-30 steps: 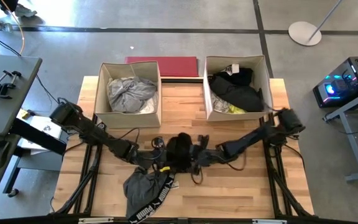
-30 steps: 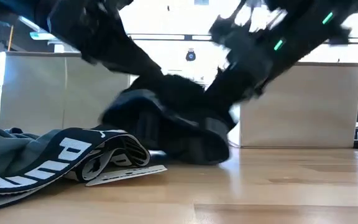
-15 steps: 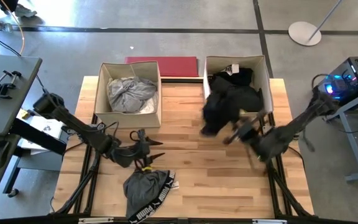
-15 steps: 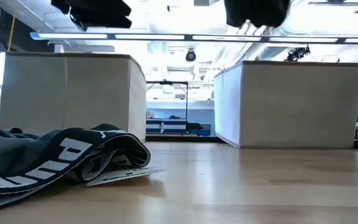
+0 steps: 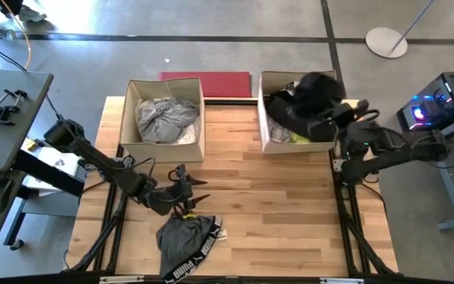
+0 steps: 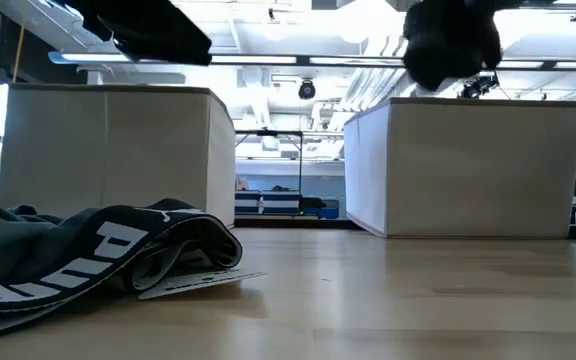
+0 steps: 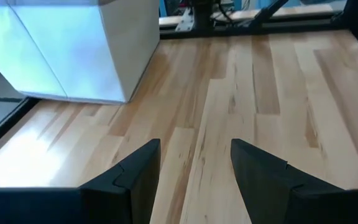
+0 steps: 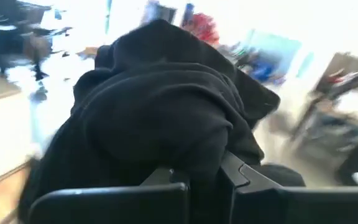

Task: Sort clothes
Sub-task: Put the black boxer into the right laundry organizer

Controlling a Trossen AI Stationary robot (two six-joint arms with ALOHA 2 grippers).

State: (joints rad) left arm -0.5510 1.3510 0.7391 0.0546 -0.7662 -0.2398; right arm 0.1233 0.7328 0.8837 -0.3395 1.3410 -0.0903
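Note:
The grey garment (image 5: 180, 239) will carry a small white bit (image 5: 222, 234) along when I lift the garment, because that bit sticks out at the waistband's edge.
My right gripper (image 5: 324, 110) is shut on a black garment (image 5: 317, 88), held in the air over the right cardboard box (image 5: 262, 118). That box holds black clothes and a neon yellow piece (image 5: 298, 138). The garment also shows above the box in the low view (image 6: 453, 42). My left gripper (image 5: 189, 189) is open and empty above the table's middle left; its fingers show apart in the left wrist view (image 7: 194, 171). A grey garment with a PUMA waistband (image 5: 184, 243) lies flat on the table near the front edge. The left box (image 5: 132, 118) holds grey and cream clothes (image 5: 164, 117). My right gripper pinches a bunched fold of the black garment (image 8: 197, 158) between its two fingers. The garment is lifted clear of the table and bulges in a lump beyond the fingertips, above the right box. The garment itself hides how many layers are in the pinch.
A flat red board (image 5: 206, 83) lies behind the two boxes at the far edge. Bare wood stretches between the boxes and the front edge, right of the PUMA garment (image 6: 88, 262). A desk with clamps stands off the table's left.
My right gripper has lifted the black garment from the table's middle and carried it up and toward the far right, over the right box. My left gripper has drawn back from that garment toward the table's left and risen, and now keeps still.

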